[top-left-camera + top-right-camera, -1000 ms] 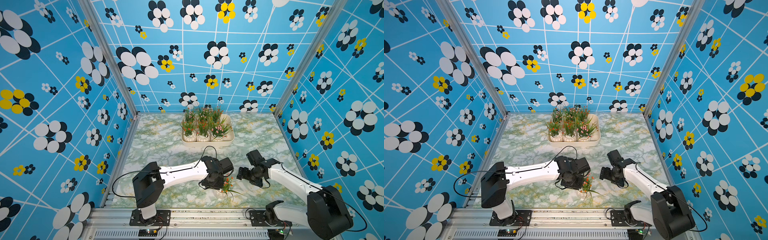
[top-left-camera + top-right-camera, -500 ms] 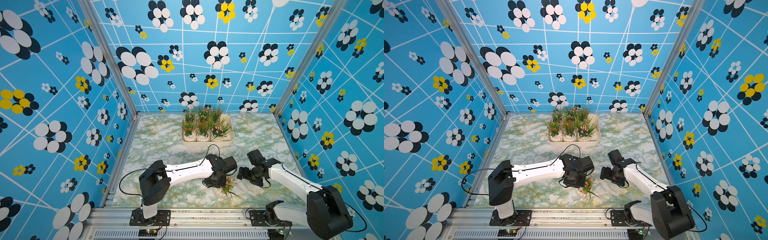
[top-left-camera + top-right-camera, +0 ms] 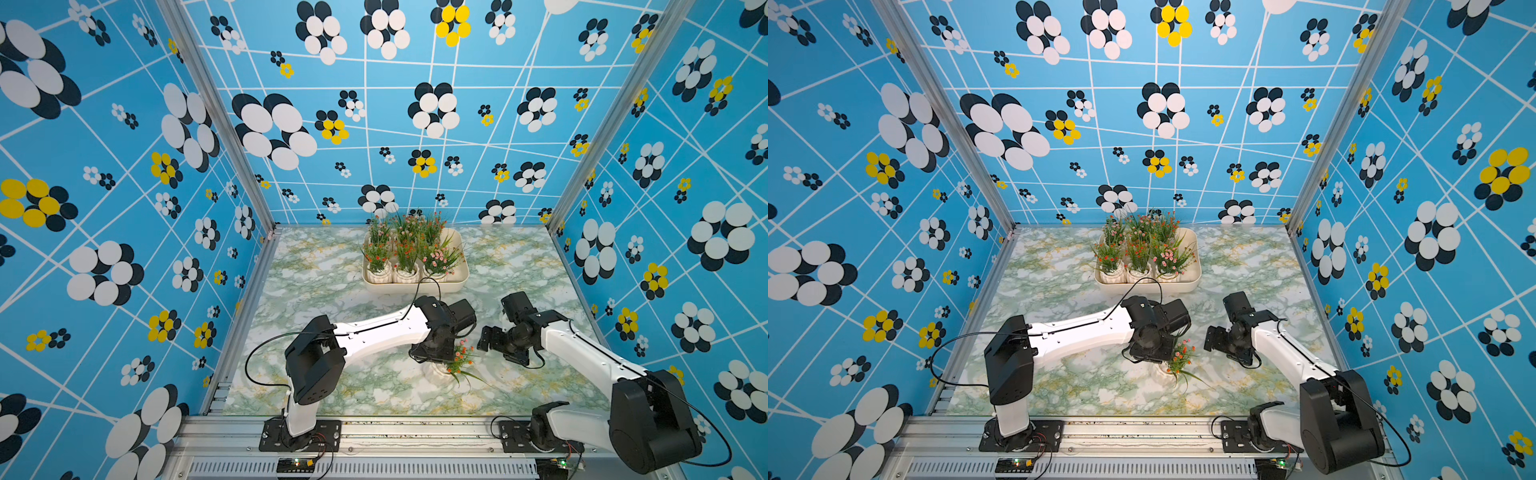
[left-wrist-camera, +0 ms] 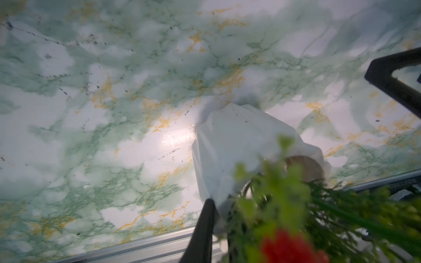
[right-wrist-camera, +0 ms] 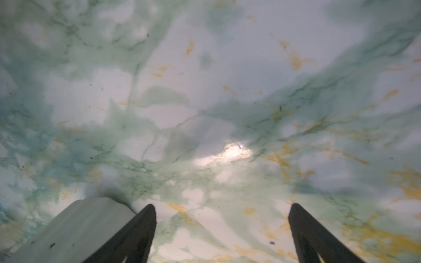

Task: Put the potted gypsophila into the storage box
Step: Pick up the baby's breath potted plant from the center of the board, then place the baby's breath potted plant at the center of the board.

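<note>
My left gripper is holding the potted gypsophila [image 3: 1177,365] and should put it down for my right gripper to pick up, because the storage box's open space [image 3: 1189,242] is on my right gripper's side.
One potted gypsophila [image 3: 458,358], with orange-red blossoms and a white ribbed pot [image 3: 437,375], stands near the table's front middle; it also shows in the other top view [image 3: 1179,354]. My left gripper [image 3: 436,352] is above it and shut on the rim of its white pot. In the left wrist view one dark finger [image 4: 202,230] lies against the tilted pot [image 4: 237,145], and foliage hides the other finger. My right gripper [image 3: 490,338] hangs open just right of the plant, nothing between its fingers [image 5: 222,207]. The storage box [image 3: 459,283] at the back holds several potted plants.
The green marbled table [image 3: 324,291] is walled by blue flower-patterned panels on three sides. A metal rail [image 3: 374,428] runs along the front edge, carrying both arm bases. The pot's white side [image 5: 86,225] shows beside one right finger.
My left gripper has shut on the pot's rim, and the left arm's elbow has swung a little to the right. The right arm has moved its gripper slightly back and to the right.
</note>
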